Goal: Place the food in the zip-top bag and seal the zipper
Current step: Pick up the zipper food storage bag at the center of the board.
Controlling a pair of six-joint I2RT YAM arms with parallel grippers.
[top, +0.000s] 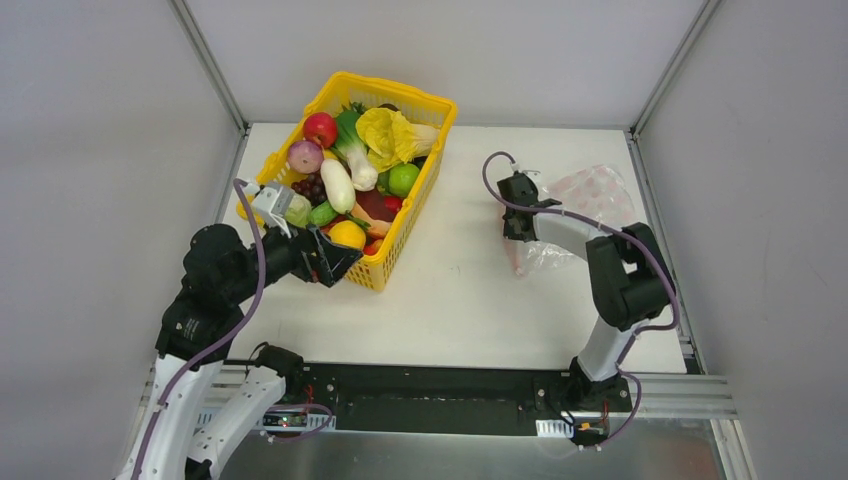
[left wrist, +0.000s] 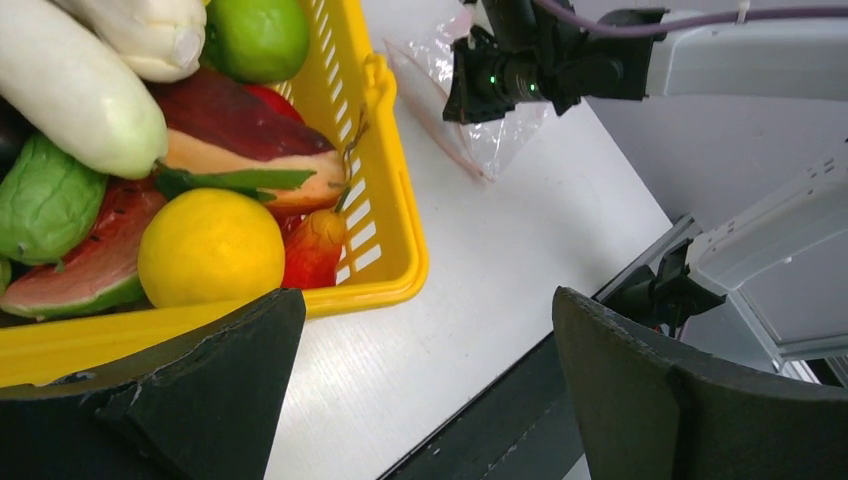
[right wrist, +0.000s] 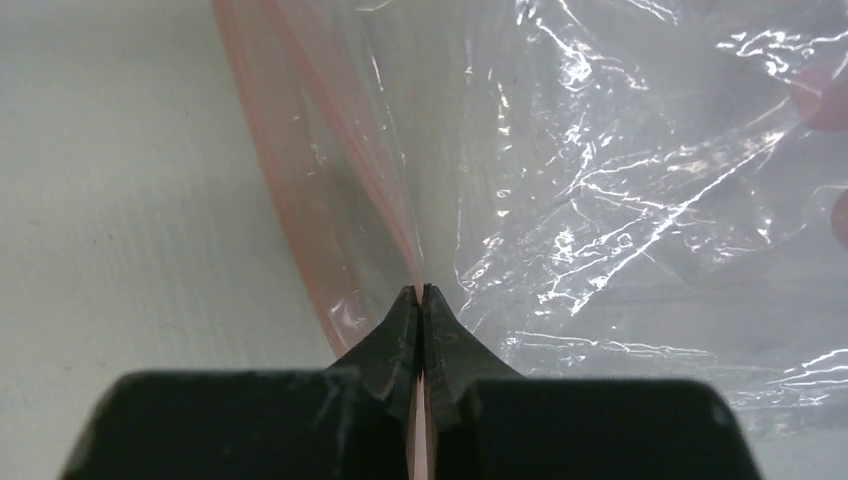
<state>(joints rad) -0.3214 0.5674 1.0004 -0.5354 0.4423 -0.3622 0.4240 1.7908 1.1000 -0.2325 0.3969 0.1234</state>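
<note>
The bag's other zipper strip (right wrist: 276,200) lies close to the one my right gripper is lifting, so next my left gripper spreads the bag's opening (right wrist: 322,200) before fetching food.
The toy food fills the yellow basket (top: 425,175): yellow cabbage (top: 390,135), white radish (top: 337,185), red apple (top: 320,129), green lime (top: 403,179), a lemon (left wrist: 210,248). My left gripper (top: 340,257) is open and empty, just outside the basket's near corner, beside the lemon. The clear zip-top bag (top: 590,200) lies at the right. My right gripper (right wrist: 421,293) is shut on the bag's pinkish zipper strip (right wrist: 330,180), pinching the edge of the bag (right wrist: 620,180) down at the table. It also shows in the top view (top: 518,222).
White table (top: 470,300) inside grey enclosure walls. The basket's rim (left wrist: 395,150) lies between my left gripper and the bag (left wrist: 440,70). The black base rail (top: 430,385) runs along the near edge.
</note>
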